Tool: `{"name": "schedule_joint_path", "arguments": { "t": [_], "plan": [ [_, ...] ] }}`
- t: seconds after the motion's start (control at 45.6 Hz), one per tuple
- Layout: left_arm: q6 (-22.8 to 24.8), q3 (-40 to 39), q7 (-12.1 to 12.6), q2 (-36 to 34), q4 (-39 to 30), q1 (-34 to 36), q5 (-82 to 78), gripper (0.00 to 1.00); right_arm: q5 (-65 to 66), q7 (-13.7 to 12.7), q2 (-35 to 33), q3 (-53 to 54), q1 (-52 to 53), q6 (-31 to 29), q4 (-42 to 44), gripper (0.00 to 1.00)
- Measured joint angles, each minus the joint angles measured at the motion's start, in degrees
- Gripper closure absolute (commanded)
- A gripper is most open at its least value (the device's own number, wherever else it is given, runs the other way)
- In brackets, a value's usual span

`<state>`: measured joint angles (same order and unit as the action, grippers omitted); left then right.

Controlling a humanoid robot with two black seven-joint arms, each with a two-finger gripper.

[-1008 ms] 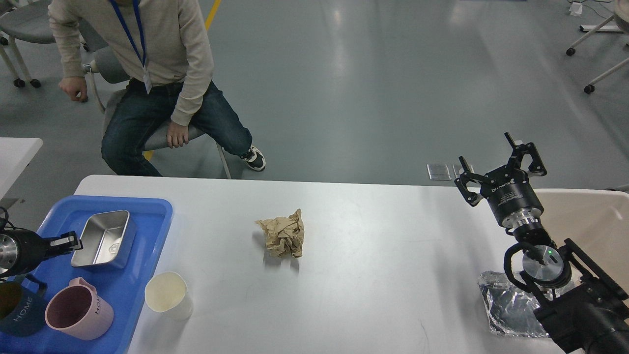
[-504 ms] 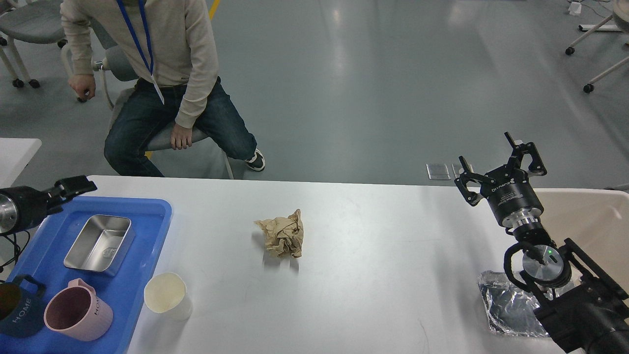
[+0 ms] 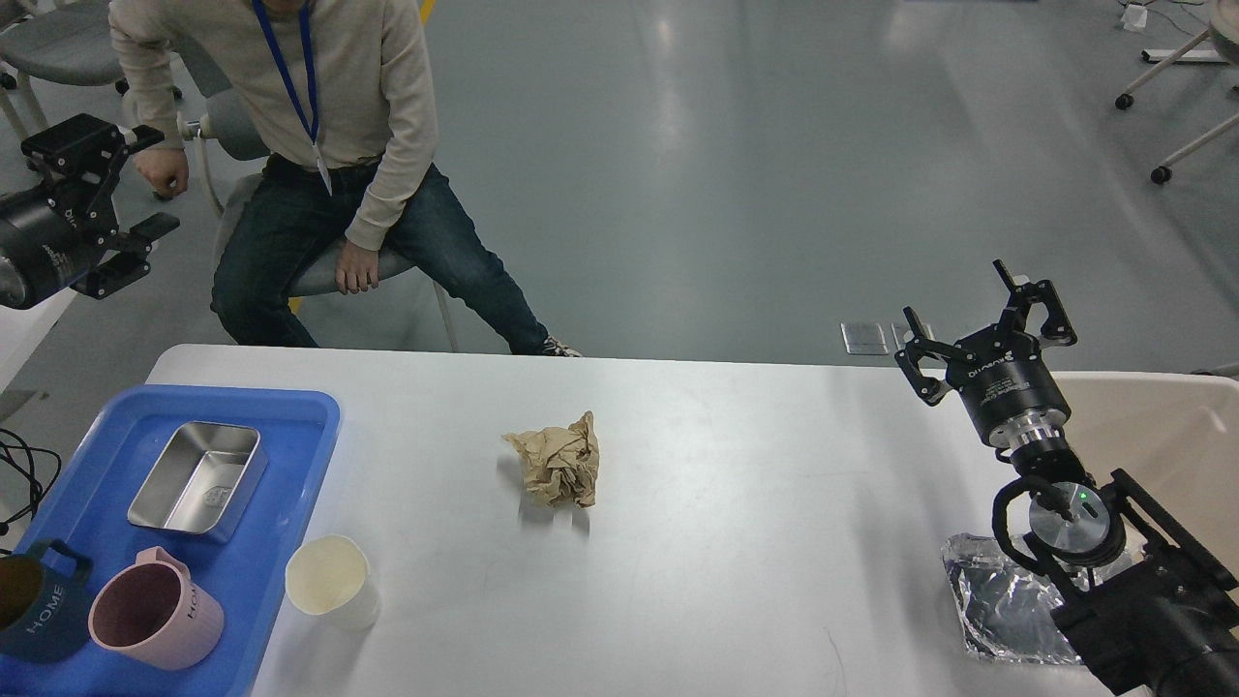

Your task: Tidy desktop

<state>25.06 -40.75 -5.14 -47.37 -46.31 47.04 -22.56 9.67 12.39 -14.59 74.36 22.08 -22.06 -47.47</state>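
Observation:
The silver foil (image 3: 1008,602) has a creased rim (image 3: 1022,655) around it, so it will stay open like a shallow dish when I pick it up by its edge.
The white desktop (image 3: 755,484) fills the lower view. On it lie a crumpled brown paper ball (image 3: 559,465) at the middle, a cream cup (image 3: 329,579) standing at the front left, and a crumpled silver foil sheet (image 3: 1002,605) at the front right. My left gripper (image 3: 166,180) is open and empty, raised high at the far left, off the table. My right gripper (image 3: 953,293) is open and empty, held above the desktop's far right edge, with its arm partly over the foil.
A blue tray (image 3: 290,416) at the left holds a steel container (image 3: 198,479), a pink mug (image 3: 155,620) and a dark blue mug (image 3: 34,610). A beige bin (image 3: 1171,436) stands at the right. A person (image 3: 329,145) sits on a chair behind the table.
My left gripper has risen from beside the steel container in the tray to high at the far left, and now stands open. The seated person has shifted a leg. My right arm is still.

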Motion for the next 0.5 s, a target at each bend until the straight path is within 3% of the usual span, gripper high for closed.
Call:
{"name": "schedule_joint_path", "arguments": {
  "t": [0.285, 0.504],
  "plan": [
    [0.07, -8.03, -0.31, 7.42, -0.12, -3.93, 19.56, 0.04, 0.00, -0.02, -0.02, 0.00, 0.06, 0.00, -0.13, 0.00],
    [0.07, -24.60, -0.41, 17.20, -0.36, -11.73, 26.05, 0.04, 0.00, -0.11, -1.77, -0.10, 0.08, 0.00, -0.13, 0.00]
  ]
}}
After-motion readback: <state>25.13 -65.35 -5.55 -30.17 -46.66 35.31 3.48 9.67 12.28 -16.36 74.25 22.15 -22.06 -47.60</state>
